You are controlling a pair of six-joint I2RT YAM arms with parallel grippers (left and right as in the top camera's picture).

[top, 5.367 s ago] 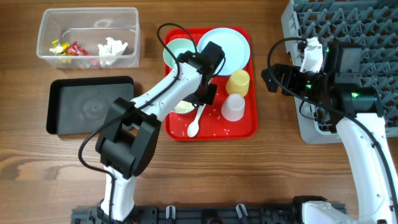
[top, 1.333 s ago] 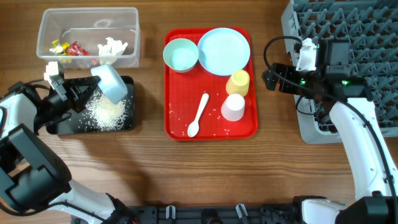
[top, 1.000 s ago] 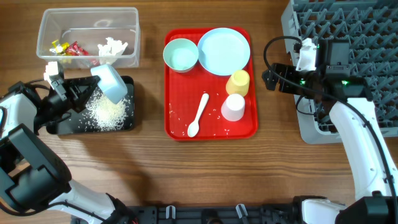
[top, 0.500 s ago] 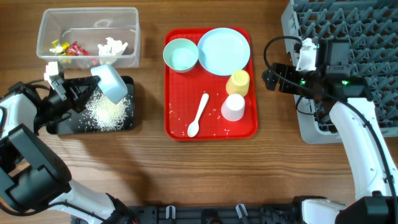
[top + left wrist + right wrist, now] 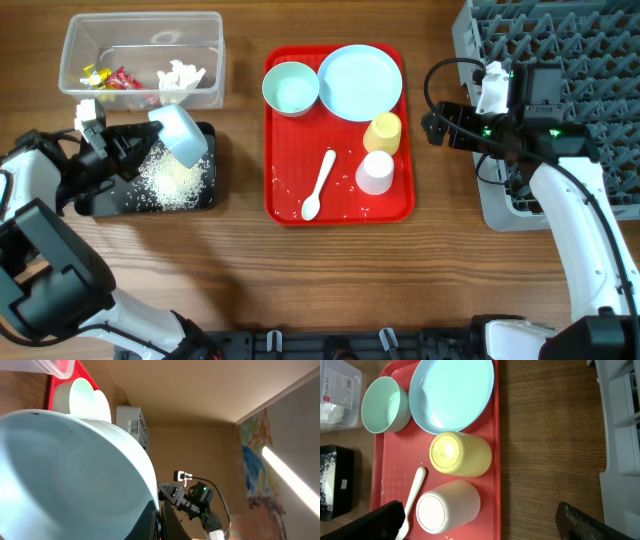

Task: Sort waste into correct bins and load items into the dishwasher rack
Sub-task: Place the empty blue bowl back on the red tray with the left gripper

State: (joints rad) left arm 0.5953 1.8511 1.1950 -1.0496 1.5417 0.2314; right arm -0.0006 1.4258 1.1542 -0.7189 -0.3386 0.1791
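My left gripper is holding the light blue bowl (image 5: 75,472), which is empty, and the red tray is open beside the white spoon. The gripper keeps going there and lets go of the bowl upright.
My left gripper (image 5: 135,143) is shut on the rim of a light blue bowl (image 5: 181,134), held tipped over the black tray (image 5: 100,200), where rice grains (image 5: 172,180) lie heaped. In the left wrist view the bowl (image 5: 70,480) fills the lower left of the frame and looks empty. On the red serving tray (image 5: 390,208) are a mint green bowl (image 5: 291,88), the plate (image 5: 360,82), a yellow cup (image 5: 384,131), a white cup (image 5: 376,172) and a white spoon (image 5: 320,184). My right gripper (image 5: 432,128) is open beside the tray's right edge. Wrappers (image 5: 105,78) and tissue (image 5: 180,76) lie in the clear tub (image 5: 70,50).
The grey dishwasher rack (image 5: 600,50) fills the right back corner behind my right arm. A few loose rice grains (image 5: 350,180) lie on the red tray. The right wrist view shows bare wood (image 5: 545,450) between tray and rack.
The left arm carried a bowl from the red tray to the black tray and rice now lies there. Over the last second the bowl shifted only slightly. The right arm is still.
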